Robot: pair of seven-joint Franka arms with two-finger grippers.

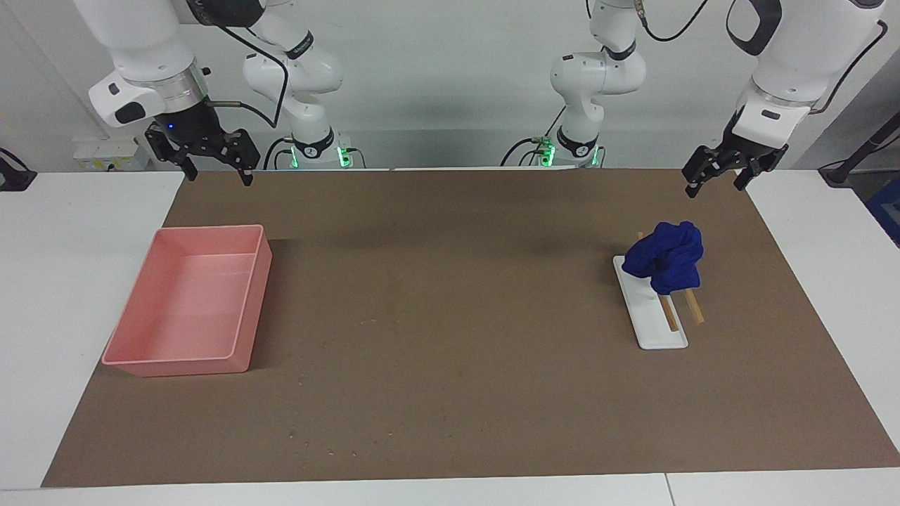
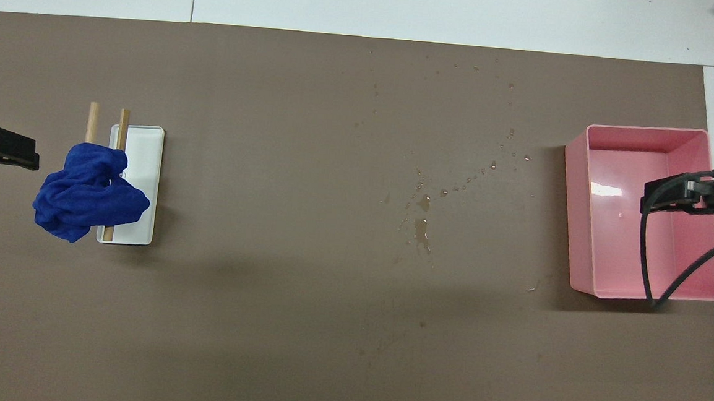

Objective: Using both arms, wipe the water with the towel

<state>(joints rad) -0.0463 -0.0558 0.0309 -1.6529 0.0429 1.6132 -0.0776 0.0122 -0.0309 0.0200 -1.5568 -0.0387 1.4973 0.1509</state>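
My gripper will carry the deep blue towel [image 2: 87, 197] to the pink tray, and the towel will sag and hang long and limp on the way, because loose folds [image 2: 99, 172] heap over the wooden sticks.
The deep blue towel [image 1: 664, 261] lies crumpled on the wooden sticks of a white flat stand [image 1: 652, 320], toward the left arm's end of the table; it also shows in the overhead view [image 2: 87, 196]. Water [image 2: 420, 226], a small puddle with scattered droplets, lies on the brown mat near the middle, between the stand and the pink tray. My left gripper [image 1: 717, 184] hangs open and empty in the air beside the towel, apart from it. My right gripper [image 1: 216, 172] hangs open and empty, raised over the pink tray [image 1: 140, 351].
The pink tray [image 2: 584, 239] stands toward the right arm's end of the mat and holds no objects. The stand [image 2: 146, 150] has two wooden sticks [image 2: 93, 121] poking out from under the towel. White table borders the brown mat [image 1: 450, 393].
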